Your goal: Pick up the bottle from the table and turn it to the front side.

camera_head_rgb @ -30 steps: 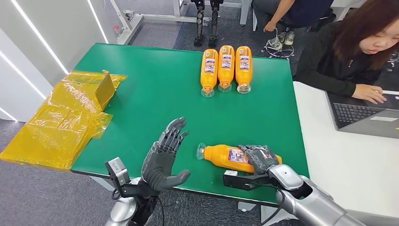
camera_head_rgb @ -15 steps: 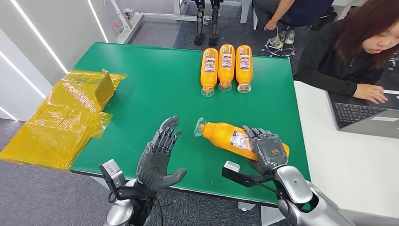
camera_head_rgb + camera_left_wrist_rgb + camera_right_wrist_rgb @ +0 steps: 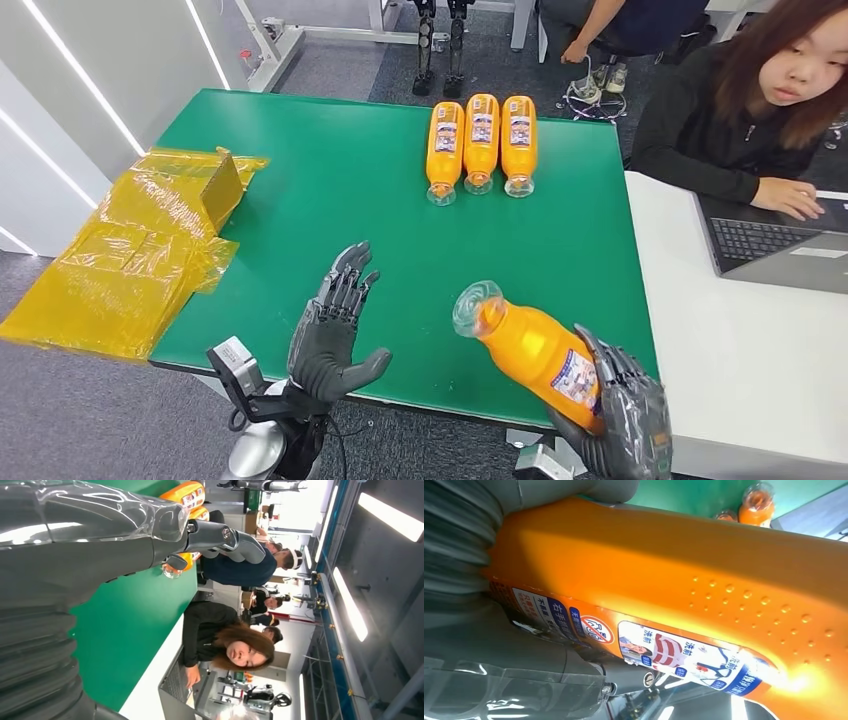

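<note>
My right gripper will pass the orange bottle [image 3: 533, 350] to my left gripper next, since the bottle's capped end sticks out free toward my open, empty left gripper.
My right hand [image 3: 618, 425] grips an orange bottle [image 3: 535, 353] by its lower body and holds it above the near right corner of the green table [image 3: 330, 190]. The bottle tilts up toward me, clear cap [image 3: 477, 307] nearest the camera. In the right wrist view the orange bottle [image 3: 704, 580] shows a blue and white label [image 3: 664, 652], with my fingers [image 3: 549, 680] wrapped round it. My left hand [image 3: 335, 330] hovers over the table's near edge, fingers spread, holding nothing. The left wrist view shows my left hand [image 3: 125, 535] above the green surface.
Three orange bottles [image 3: 481, 142] lie side by side at the table's far edge. Yellow plastic wrapping [image 3: 140, 245] hangs off the left side. A person [image 3: 760, 100] sits at a white desk [image 3: 740, 350] on the right with a laptop [image 3: 780, 245].
My right hand has lifted the bottle off the table and drawn it toward me, tipping its cap upward. The left hand has barely moved.
</note>
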